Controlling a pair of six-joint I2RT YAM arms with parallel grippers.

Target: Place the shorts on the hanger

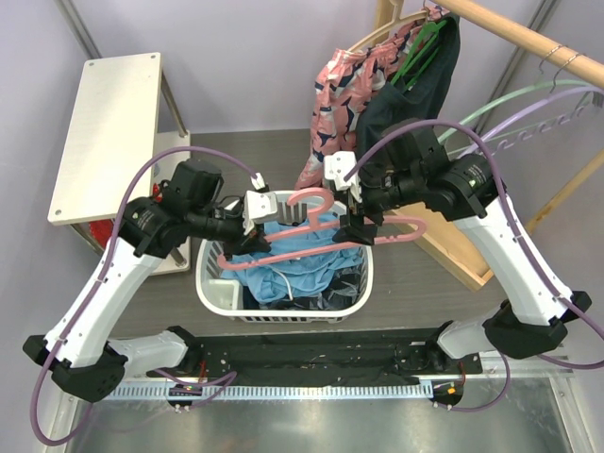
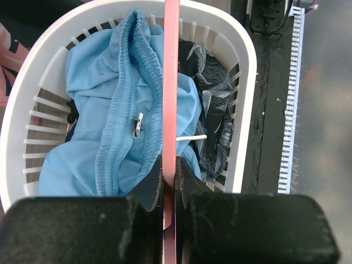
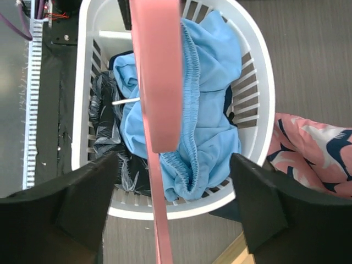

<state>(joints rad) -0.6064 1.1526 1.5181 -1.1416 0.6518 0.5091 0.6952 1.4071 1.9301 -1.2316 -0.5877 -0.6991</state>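
The robot's left gripper has hold of the hanger's end (image 1: 224,261) that has to go into the waistband, so the right gripper should hold the hanger while the left gripper grabs the waistband (image 2: 109,162).
The pink hanger (image 1: 311,236) hangs level over the white laundry basket (image 1: 212,283). My left gripper (image 1: 247,236) is shut on its left end; in the left wrist view the hanger's bar (image 2: 171,82) runs straight out from between the closed jaws of that gripper (image 2: 169,176). My right gripper (image 1: 354,226) is open at the hanger's right end. In the right wrist view the hanger (image 3: 157,82) passes between the wide-apart fingers of that gripper (image 3: 173,165) without touching them. The sky-blue shorts (image 1: 293,260) lie crumpled in the basket, waistband up (image 2: 121,110) (image 3: 212,110), below the hanger.
A dark patterned garment (image 2: 214,110) lies under the shorts in the basket. Behind it a wooden rack holds a pink patterned garment (image 1: 340,94), a dark navy garment (image 1: 415,94) and pale green and lavender hangers (image 1: 528,104). A white board (image 1: 104,132) stands at the left.
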